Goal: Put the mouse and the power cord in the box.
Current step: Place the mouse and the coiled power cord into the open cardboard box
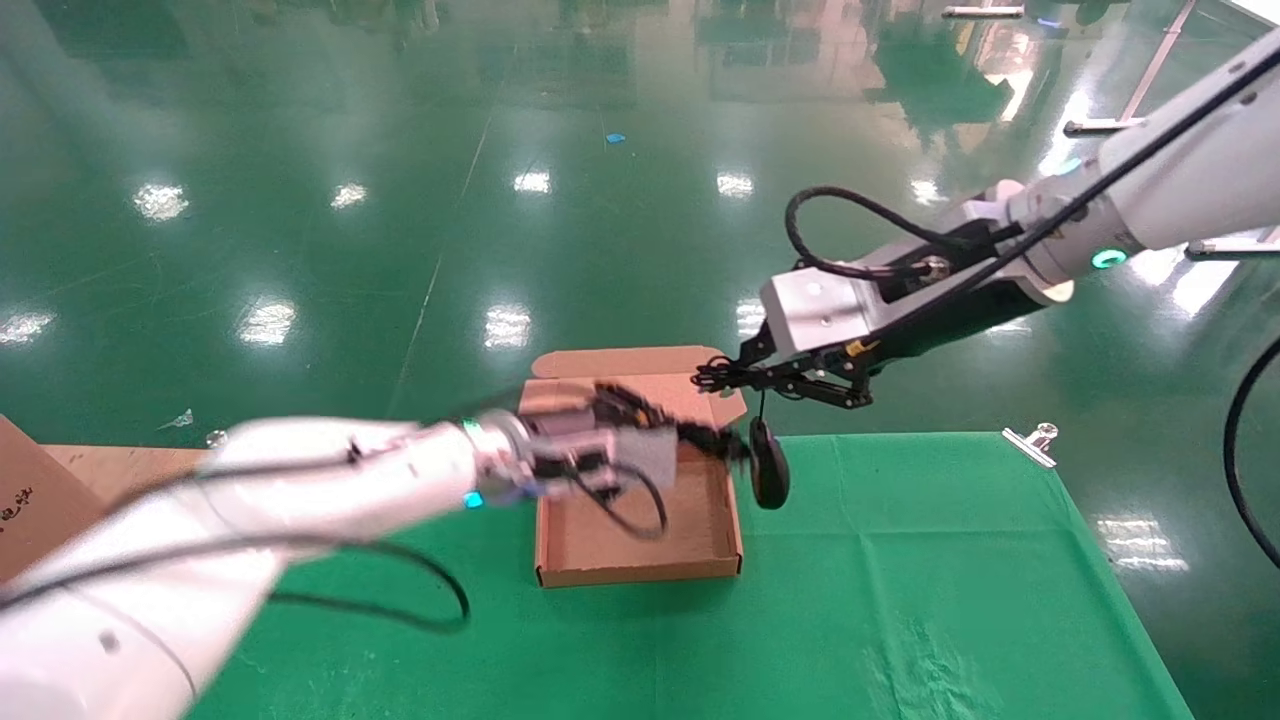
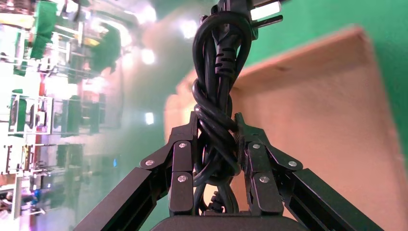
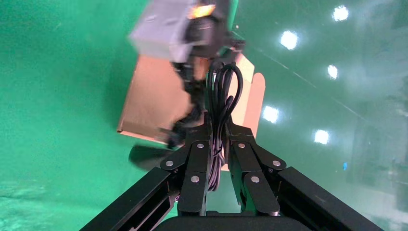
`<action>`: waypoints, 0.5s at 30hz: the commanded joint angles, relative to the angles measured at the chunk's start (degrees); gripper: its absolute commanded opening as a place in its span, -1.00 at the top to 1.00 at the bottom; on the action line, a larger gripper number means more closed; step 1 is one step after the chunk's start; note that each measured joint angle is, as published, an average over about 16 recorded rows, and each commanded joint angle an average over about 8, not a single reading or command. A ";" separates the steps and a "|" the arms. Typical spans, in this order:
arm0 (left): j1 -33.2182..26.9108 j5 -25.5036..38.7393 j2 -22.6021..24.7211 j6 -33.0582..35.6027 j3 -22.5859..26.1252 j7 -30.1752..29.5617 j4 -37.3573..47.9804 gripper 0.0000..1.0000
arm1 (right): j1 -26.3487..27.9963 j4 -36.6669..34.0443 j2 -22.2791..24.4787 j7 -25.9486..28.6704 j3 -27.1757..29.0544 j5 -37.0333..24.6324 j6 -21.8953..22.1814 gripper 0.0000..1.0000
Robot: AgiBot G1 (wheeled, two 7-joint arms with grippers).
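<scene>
The mouse hangs near the power cord's plug [image 1: 734, 448], so next I move my right gripper back until my left gripper puts the power cord on the box's bottom [image 1: 690, 522].
The box [image 1: 640, 545] lies open on the green cloth, its lid [image 1: 625, 362] folded back. My left gripper [image 1: 722, 440] hovers over the box's right side, shut on the power cord [image 2: 216, 82], a twisted black bundle whose plug [image 2: 260, 12] sticks out past the fingertips. The box's pinkish floor [image 2: 317, 125] lies beneath it. My right gripper [image 1: 708, 378] hangs above the box's far right corner, shut on the mouse's thin looped cable [image 3: 222, 94]. The mouse [image 1: 768, 465] dangles from it just outside the box's right wall, close to the left gripper's tip.
A bigger brown carton [image 1: 25, 500] stands at the far left on a wooden surface. A metal clip [image 1: 1030, 442] holds the green cloth [image 1: 920, 570] at the far right corner. Beyond the table is shiny green floor.
</scene>
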 commanded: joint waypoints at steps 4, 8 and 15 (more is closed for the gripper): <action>3.66 0.86 -0.13 -8.86 8.44 -3.49 -2.75 1.00 | -1.03 -1.06 1.02 -1.38 -0.04 -0.01 -0.07 1.00; 4.40 1.59 -0.18 -12.41 13.51 -6.83 -3.01 0.49 | -1.99 -2.01 1.40 -2.41 -0.13 -0.12 0.21 1.00; 3.93 0.36 -0.31 -13.72 19.42 -11.99 -4.58 -1.00 | -3.09 -3.56 1.03 -3.63 -0.03 0.07 0.87 1.00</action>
